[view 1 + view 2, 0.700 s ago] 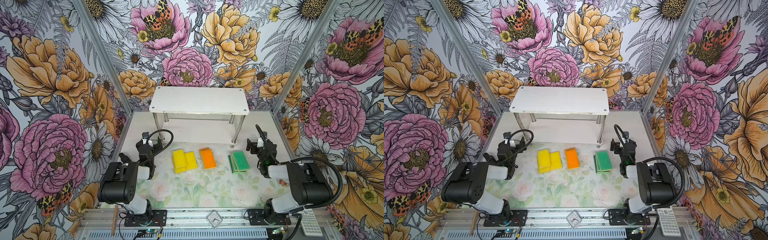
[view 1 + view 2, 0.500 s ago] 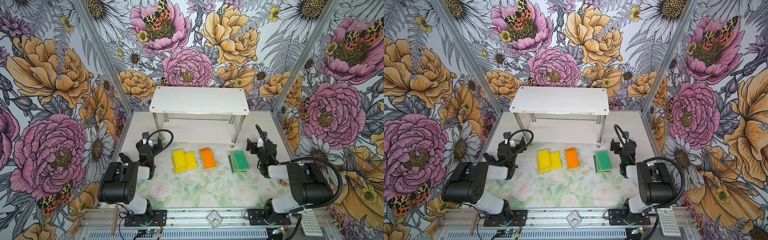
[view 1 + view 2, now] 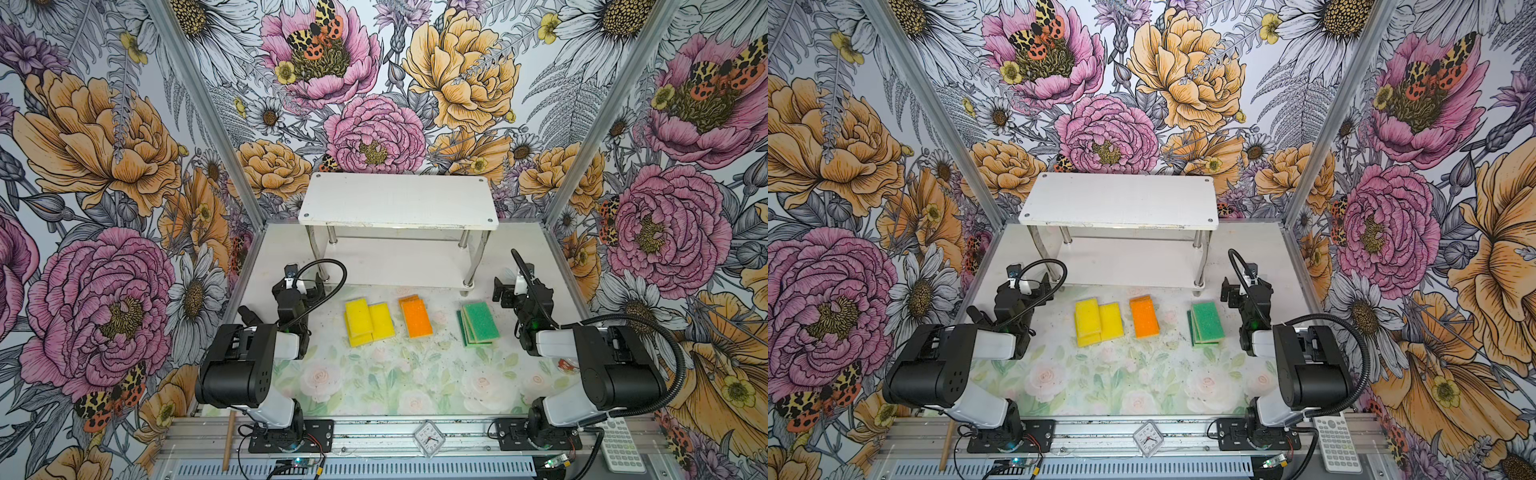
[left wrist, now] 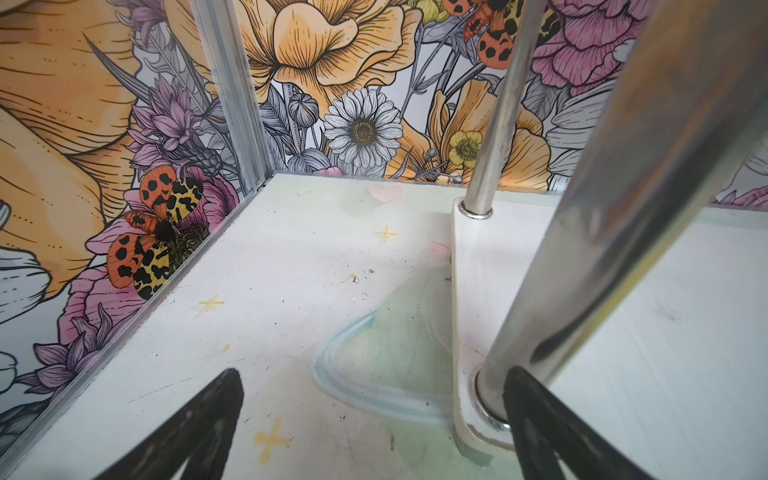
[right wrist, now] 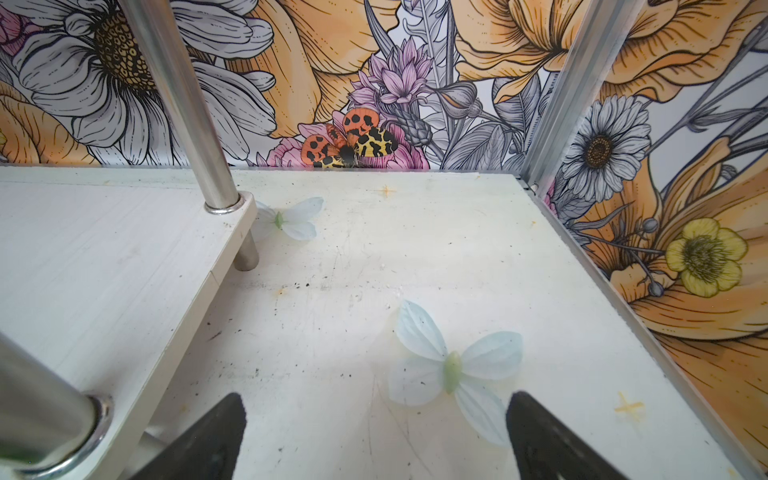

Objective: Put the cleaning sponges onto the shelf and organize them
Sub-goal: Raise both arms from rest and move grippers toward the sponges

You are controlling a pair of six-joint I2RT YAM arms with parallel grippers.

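Observation:
Next, I pull my left gripper back and turn it toward the yellow sponges point(image 3: 360, 321), because it points past the shelf's front leg point(image 3: 316, 252) and the sponges are off to its side.
The cleaning sponges lie on the floral mat in three stacked groups: yellow point(image 3: 368, 322) point(image 3: 1098, 320), orange point(image 3: 415, 316) point(image 3: 1144, 316) and green point(image 3: 478, 322) point(image 3: 1206, 322). Behind them stands the shelf point(image 3: 399, 199) point(image 3: 1121, 201), both white boards bare. My left gripper point(image 3: 302, 286) point(image 4: 374, 376) is open and empty, low beside the shelf's front left leg point(image 4: 623, 208). My right gripper point(image 3: 515, 289) point(image 5: 376, 397) is open and empty too, just off the right end of the shelf's lower board point(image 5: 104, 270). No sponge shows in either wrist view.
Flowered walls with aluminium corner posts point(image 3: 245, 191) close in the left, back and right. On the front rail lie a small clock point(image 3: 429, 436), a calculator point(image 3: 623, 440) and a wooden stick point(image 3: 227, 440). A small red scrap point(image 3: 565, 365) lies by the right arm.

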